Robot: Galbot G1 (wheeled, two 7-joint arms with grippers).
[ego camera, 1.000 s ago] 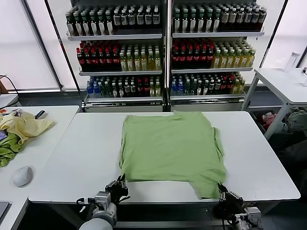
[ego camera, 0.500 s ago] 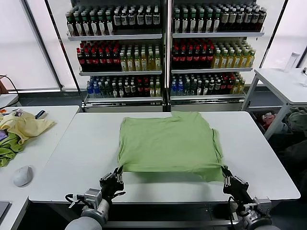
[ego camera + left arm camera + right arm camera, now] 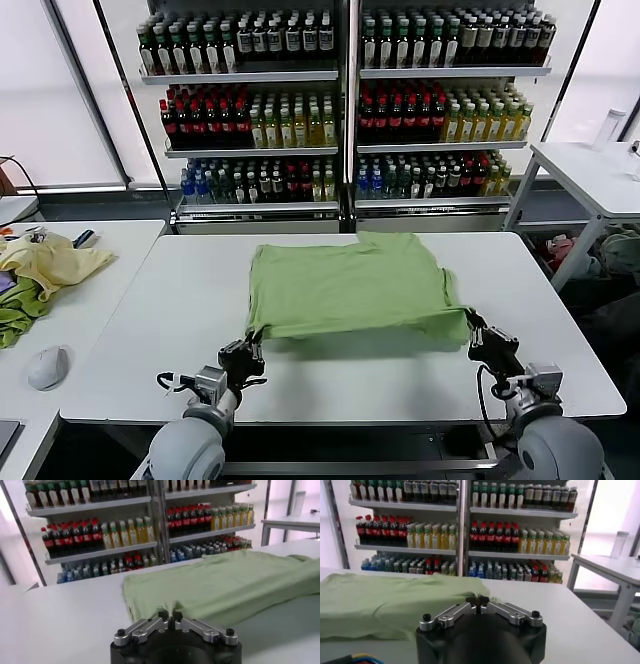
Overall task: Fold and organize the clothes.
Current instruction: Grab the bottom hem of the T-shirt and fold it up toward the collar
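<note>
I should lower the hem with my left gripper and right gripper, grab the near corners and pull the shirt closer, because it is at the table's far edge.
The light green shirt lies on the white table, its near hem lifted off the surface and carried toward the far side. My left gripper is shut on the hem's left corner. My right gripper is shut on the hem's right corner. In the left wrist view the shirt runs from the closed left gripper outward. In the right wrist view the shirt spreads beside the closed right gripper. Collar, buttons and print are hidden.
A side table on the left holds a pale yellow garment, a darker green cloth and a computer mouse. Shelves of bottles stand behind the table. Another white table stands at the far right.
Both grippers have risen a little higher above the table and moved toward the far side, lifting the shirt's near hem and carrying it over the rest of the shirt.
</note>
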